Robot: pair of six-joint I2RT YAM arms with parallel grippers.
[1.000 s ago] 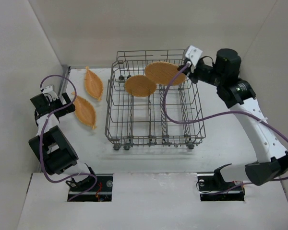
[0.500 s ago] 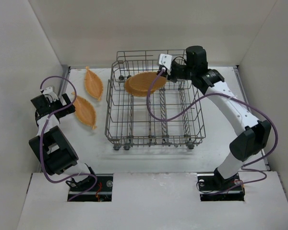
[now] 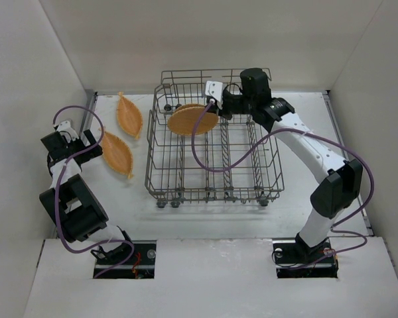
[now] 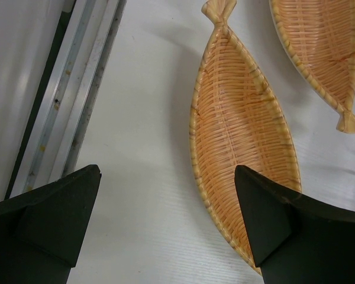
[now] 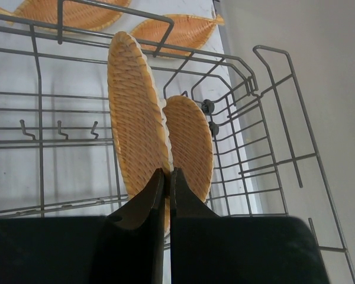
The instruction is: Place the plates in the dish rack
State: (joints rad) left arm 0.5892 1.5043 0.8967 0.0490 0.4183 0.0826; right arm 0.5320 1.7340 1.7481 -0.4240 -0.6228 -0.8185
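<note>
The held plate (image 5: 133, 109) is hanging on edge next to the second plate, so my right gripper should go on moving down until the held plate's lower rim rests among the rack's pegs (image 3: 207, 141), and then let go.
The grey wire dish rack (image 3: 152, 159) stands mid-table. My right gripper (image 3: 215, 108) is over its back left part, shut on the rim of an orange woven plate (image 3: 189, 123) that it still holds on edge above the tines. In the right wrist view the gripper (image 5: 167, 175) pinches this plate (image 5: 135, 112); a second plate (image 5: 192, 142) stands right beside it, also seen from above (image 3: 184, 106). Two more plates (image 3: 129, 114) (image 3: 117, 154) lie flat left of the rack. My left gripper (image 3: 87, 138) (image 4: 165, 177) is open and empty, with the near plate (image 4: 236, 118) by its right finger.
The rack's taller wire back (image 5: 272, 89) rises behind the plates. A metal rail (image 4: 77, 89) runs along the table's left edge by the white wall. The other flat plate (image 4: 319, 41) lies beyond the near one.
My right arm has swung left across the rack's back with the plate and brought it above the plate that stood there. The left arm has barely moved.
</note>
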